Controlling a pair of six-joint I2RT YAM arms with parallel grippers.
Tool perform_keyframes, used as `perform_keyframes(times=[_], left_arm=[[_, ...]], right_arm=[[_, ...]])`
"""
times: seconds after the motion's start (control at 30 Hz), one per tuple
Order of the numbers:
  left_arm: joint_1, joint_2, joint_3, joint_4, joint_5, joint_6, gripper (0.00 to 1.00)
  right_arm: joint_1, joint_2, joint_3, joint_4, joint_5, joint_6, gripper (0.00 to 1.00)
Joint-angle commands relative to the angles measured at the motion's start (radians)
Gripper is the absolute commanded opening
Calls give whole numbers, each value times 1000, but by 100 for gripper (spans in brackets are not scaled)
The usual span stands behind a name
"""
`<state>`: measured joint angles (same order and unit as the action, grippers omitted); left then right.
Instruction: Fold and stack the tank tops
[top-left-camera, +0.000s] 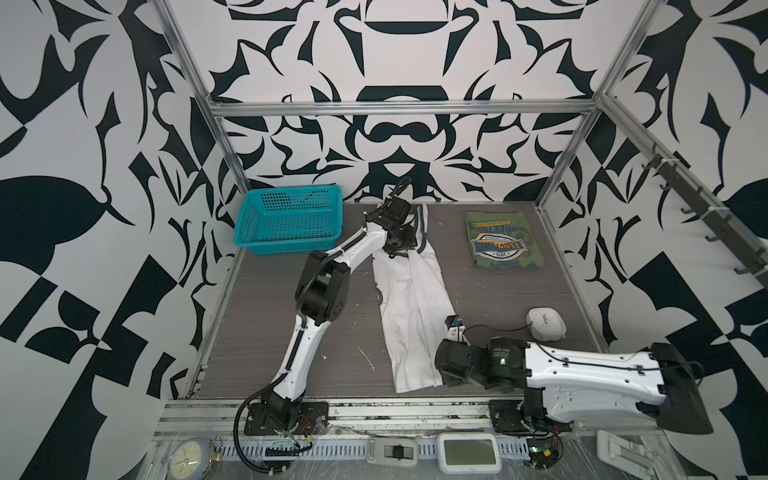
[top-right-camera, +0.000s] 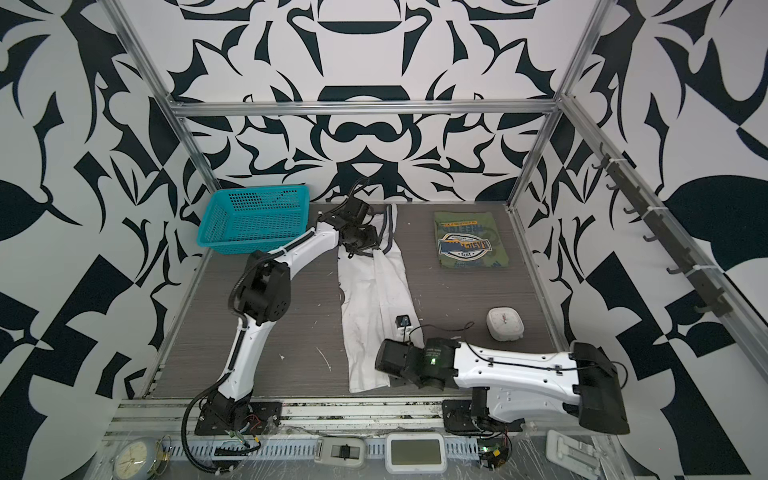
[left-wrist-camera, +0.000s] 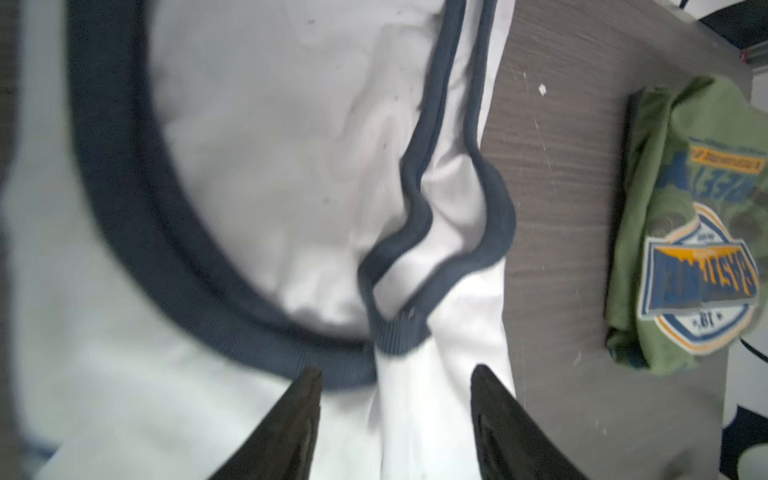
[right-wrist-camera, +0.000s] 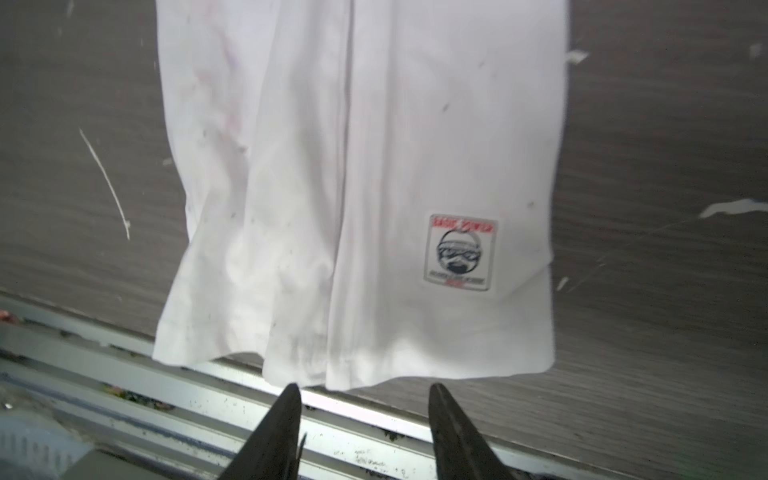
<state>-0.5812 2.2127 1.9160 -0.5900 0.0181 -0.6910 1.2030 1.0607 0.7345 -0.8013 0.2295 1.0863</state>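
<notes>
My gripper will bring up a hidden print from underneath when I fold the white tank top (top-left-camera: 414, 292), because only plain cloth and a small patch (right-wrist-camera: 460, 252) face up.
The white tank top (top-left-camera: 415, 316) with navy trim lies folded lengthwise as a long strip down the middle of the table, straps at the back and hem at the front edge. My left gripper (left-wrist-camera: 397, 370) stands open just above its navy neckline (left-wrist-camera: 124, 187), jaws apart with loose white cloth beneath them and nothing pinched. My right gripper (right-wrist-camera: 365, 386) is open too, its tips just off the hem (right-wrist-camera: 353, 365) over the front metal rail. The olive green tank top (top-left-camera: 500, 245) rests folded at the back right, badge print up, apart from both grippers.
A teal mesh basket (top-left-camera: 286, 220) sits at the back left corner beside the left arm. A small white box lies near the right arm. The aluminium rail (top-left-camera: 374, 409) borders the table's front; frame posts stand at the back corners.
</notes>
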Motion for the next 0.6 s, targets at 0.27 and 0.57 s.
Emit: perform_keyframes(times=[0.27, 0.57], left_arm=[[-182, -665, -823, 80, -144, -175, 66], [-496, -875, -1130, 67, -178, -475, 68]], right_arm=[[-487, -155, -140, -58, -226, -269, 52], [-559, -131, -275, 70, -395, -280, 47]])
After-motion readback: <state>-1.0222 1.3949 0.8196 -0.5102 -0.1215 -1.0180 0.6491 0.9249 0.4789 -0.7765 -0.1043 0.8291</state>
